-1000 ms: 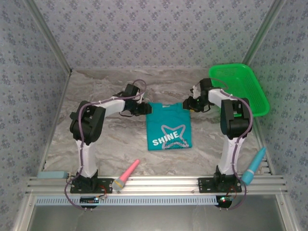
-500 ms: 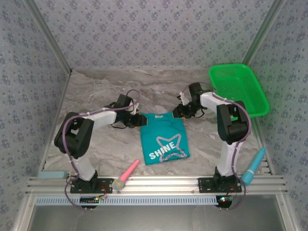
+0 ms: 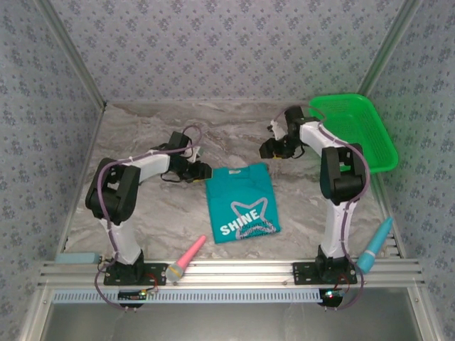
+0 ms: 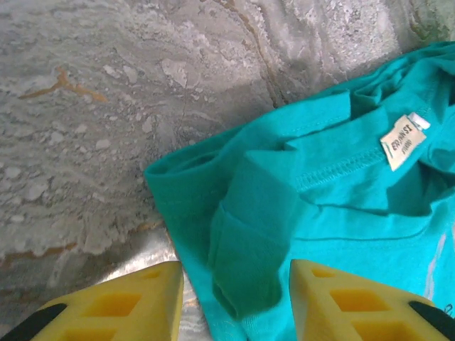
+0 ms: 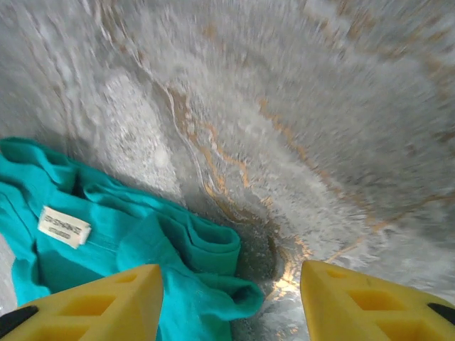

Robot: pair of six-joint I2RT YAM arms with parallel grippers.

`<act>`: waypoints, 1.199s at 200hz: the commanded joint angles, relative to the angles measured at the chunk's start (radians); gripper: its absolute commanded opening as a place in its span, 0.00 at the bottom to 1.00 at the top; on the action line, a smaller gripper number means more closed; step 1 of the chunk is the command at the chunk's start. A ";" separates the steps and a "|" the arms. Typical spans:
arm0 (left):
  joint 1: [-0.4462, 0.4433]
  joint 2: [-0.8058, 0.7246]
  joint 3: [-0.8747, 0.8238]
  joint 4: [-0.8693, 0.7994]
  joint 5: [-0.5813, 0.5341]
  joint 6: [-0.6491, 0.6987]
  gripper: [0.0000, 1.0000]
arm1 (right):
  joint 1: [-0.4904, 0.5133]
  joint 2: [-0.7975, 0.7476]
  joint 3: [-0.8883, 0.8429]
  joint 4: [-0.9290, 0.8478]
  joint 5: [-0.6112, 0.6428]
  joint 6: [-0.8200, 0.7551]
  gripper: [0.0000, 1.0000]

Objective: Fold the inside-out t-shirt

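Note:
My right gripper is to take the t-shirt's bunched corner (image 3: 261, 168) and, together with my left gripper, turn the t-shirt print down before folding, because the t-shirt's "SHINE" print (image 3: 242, 217) faces up.
The t-shirt (image 3: 242, 202) lies folded into a teal rectangle in the middle of the table, white "SHINE" print facing up. My left gripper (image 3: 202, 172) is low at its far left corner. In the left wrist view the shirt (image 4: 320, 213) has a folded sleeve lying loose between the open yellow fingers of the left gripper (image 4: 234, 284), and the white neck tag (image 4: 403, 141) shows. My right gripper (image 3: 267, 150) hangs open just beyond the far right corner. In the right wrist view the shirt's (image 5: 142, 263) bunched corner lies below the right gripper (image 5: 231, 284), unheld.
A green plastic basket (image 3: 355, 131) stands at the back right, close behind the right arm. A pink tool (image 3: 188, 257) and a blue tool (image 3: 375, 245) lie near the front rail. A grey block (image 3: 77, 257) sits at the front left.
The shirt has slid toward the near left. The right gripper has opened, let go of the far right corner and risen. The left gripper has shifted left.

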 commanded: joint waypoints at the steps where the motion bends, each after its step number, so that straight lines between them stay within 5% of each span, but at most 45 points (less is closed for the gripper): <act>1: -0.015 0.037 0.044 -0.026 0.034 0.024 0.45 | 0.038 0.065 0.046 -0.095 -0.035 -0.042 0.55; 39: -0.035 0.097 0.107 -0.043 0.042 0.037 0.45 | 0.060 0.109 0.058 -0.104 -0.111 -0.048 0.51; 95: -0.024 0.178 0.190 -0.129 -0.086 0.022 0.40 | 0.067 0.166 0.103 -0.125 -0.089 -0.057 0.46; 117: -0.023 0.226 0.242 -0.173 -0.076 0.037 0.14 | 0.069 0.182 0.104 -0.119 -0.081 -0.043 0.35; 130: -0.024 0.234 0.249 -0.171 -0.061 0.046 0.00 | 0.071 0.179 0.103 -0.114 -0.066 -0.038 0.18; 152: -0.016 0.206 0.261 -0.167 -0.064 0.074 0.00 | 0.066 0.140 0.081 -0.066 -0.079 -0.028 0.00; 203: 0.015 0.139 0.307 -0.175 0.020 0.141 0.00 | 0.016 0.046 0.049 0.079 -0.278 0.033 0.00; 240: 0.025 0.036 0.374 -0.161 0.078 0.247 0.00 | 0.006 -0.057 0.087 0.177 -0.275 0.042 0.00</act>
